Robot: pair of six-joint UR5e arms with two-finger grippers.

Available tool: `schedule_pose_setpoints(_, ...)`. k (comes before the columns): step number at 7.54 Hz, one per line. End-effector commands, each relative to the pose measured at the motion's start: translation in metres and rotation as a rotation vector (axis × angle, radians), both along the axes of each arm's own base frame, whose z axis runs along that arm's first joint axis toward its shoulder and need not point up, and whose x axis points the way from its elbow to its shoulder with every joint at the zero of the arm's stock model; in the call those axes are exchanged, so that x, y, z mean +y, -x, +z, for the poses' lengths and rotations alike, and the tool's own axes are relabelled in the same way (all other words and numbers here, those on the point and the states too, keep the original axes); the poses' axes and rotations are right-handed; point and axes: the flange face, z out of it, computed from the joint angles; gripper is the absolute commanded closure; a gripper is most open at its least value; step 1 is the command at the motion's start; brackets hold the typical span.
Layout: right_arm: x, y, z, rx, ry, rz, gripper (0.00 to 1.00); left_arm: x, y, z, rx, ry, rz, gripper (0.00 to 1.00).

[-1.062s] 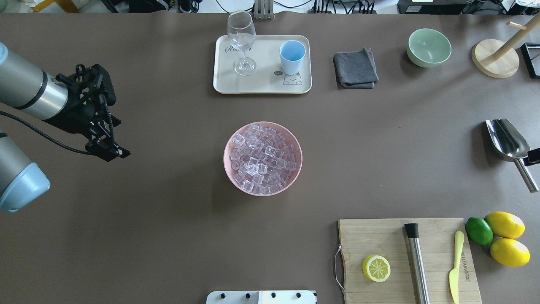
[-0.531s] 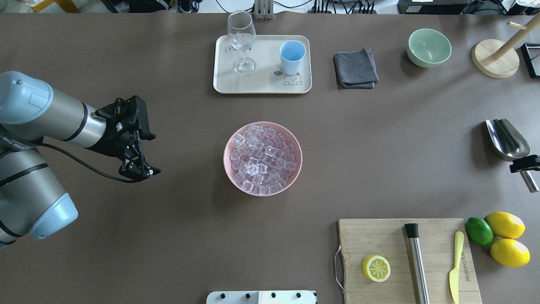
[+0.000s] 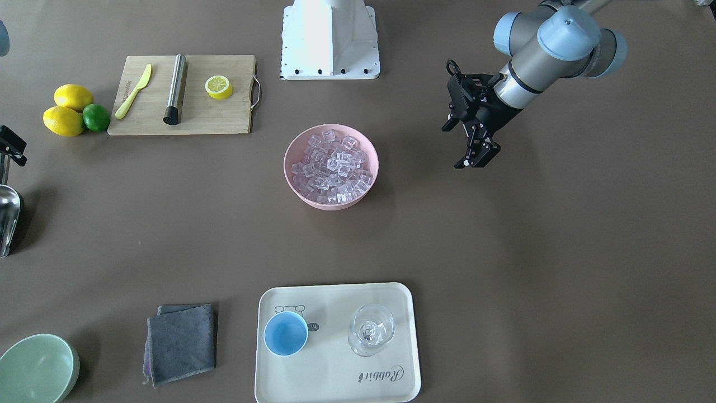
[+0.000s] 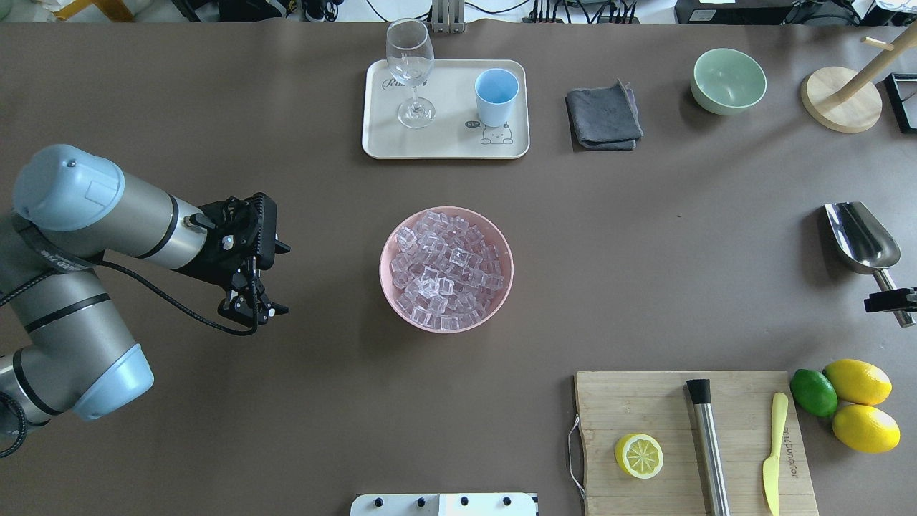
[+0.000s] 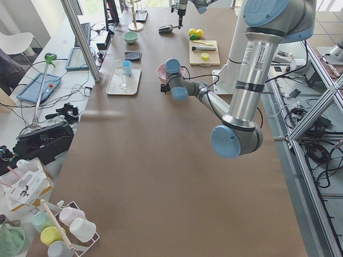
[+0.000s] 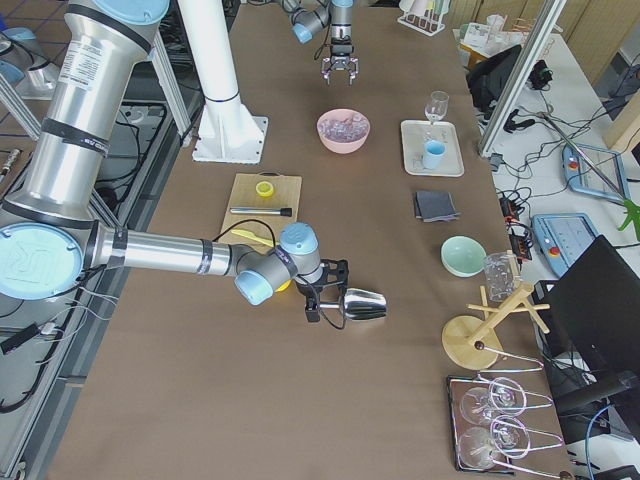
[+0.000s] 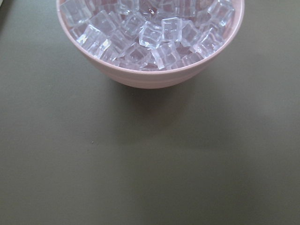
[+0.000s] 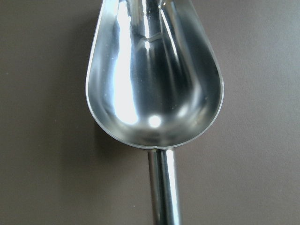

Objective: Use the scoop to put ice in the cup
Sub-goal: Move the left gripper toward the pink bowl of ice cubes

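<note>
I expect some ice (image 3: 331, 167) to spill over when I push the silver scoop in, because loose cubes are heaped close to the pink bowl's rim (image 3: 335, 206).
The ice (image 4: 445, 269) fills a pink bowl (image 4: 384, 283) mid-table; the left wrist view shows the ice (image 7: 154, 33) close up. The light blue cup (image 4: 496, 97) stands upright on a cream tray (image 4: 444, 143) at the back. The silver scoop (image 4: 860, 236) lies on the table at the far right, trough away from me, and fills the right wrist view (image 8: 154, 79). My right gripper (image 4: 888, 299) is open with its jaws astride the scoop's handle. My left gripper (image 4: 254, 309) is open and empty, left of the bowl and pointing down.
A wine glass (image 4: 410, 64) stands on the tray beside the cup. A grey cloth (image 4: 603, 116), a green bowl (image 4: 728, 80) and a wooden stand (image 4: 840, 99) are at the back right. A cutting board (image 4: 666, 408) with a lemon half, steel cylinder and knife sits front right, next to lemons and a lime.
My left arm has swung right and nearer to the pink bowl. My right gripper has slid along the scoop's handle toward the table's front. The scoop has not moved.
</note>
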Motion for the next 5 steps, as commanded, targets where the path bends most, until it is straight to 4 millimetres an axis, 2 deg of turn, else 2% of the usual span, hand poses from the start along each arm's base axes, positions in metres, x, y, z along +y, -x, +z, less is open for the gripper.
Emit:
schedule_pose_setpoints(1,0.006,0.007,0.009,0.015,-0.011,0.003,0.23,0.014,-0.04,0.012,0.111,-0.092,0.06,0.01)
schedule_pose_setpoints(2,0.006,0.007,0.009,0.014,-0.012,0.001,0.42,0.012,-0.05,0.03,0.161,-0.128,0.066,0.01)
schedule_pose_setpoints(3,0.006,0.007,0.009,0.011,-0.012,-0.001,0.68,0.007,-0.057,0.033,0.178,-0.138,0.066,0.01)
schedule_pose_setpoints(4,0.005,0.008,0.007,0.008,-0.011,-0.002,1.0,0.005,-0.059,0.033,0.178,-0.133,0.062,0.01)
schedule_pose_setpoints(5,0.005,0.008,0.007,0.006,-0.013,-0.003,1.0,0.005,-0.058,0.028,0.198,-0.149,0.061,0.01)
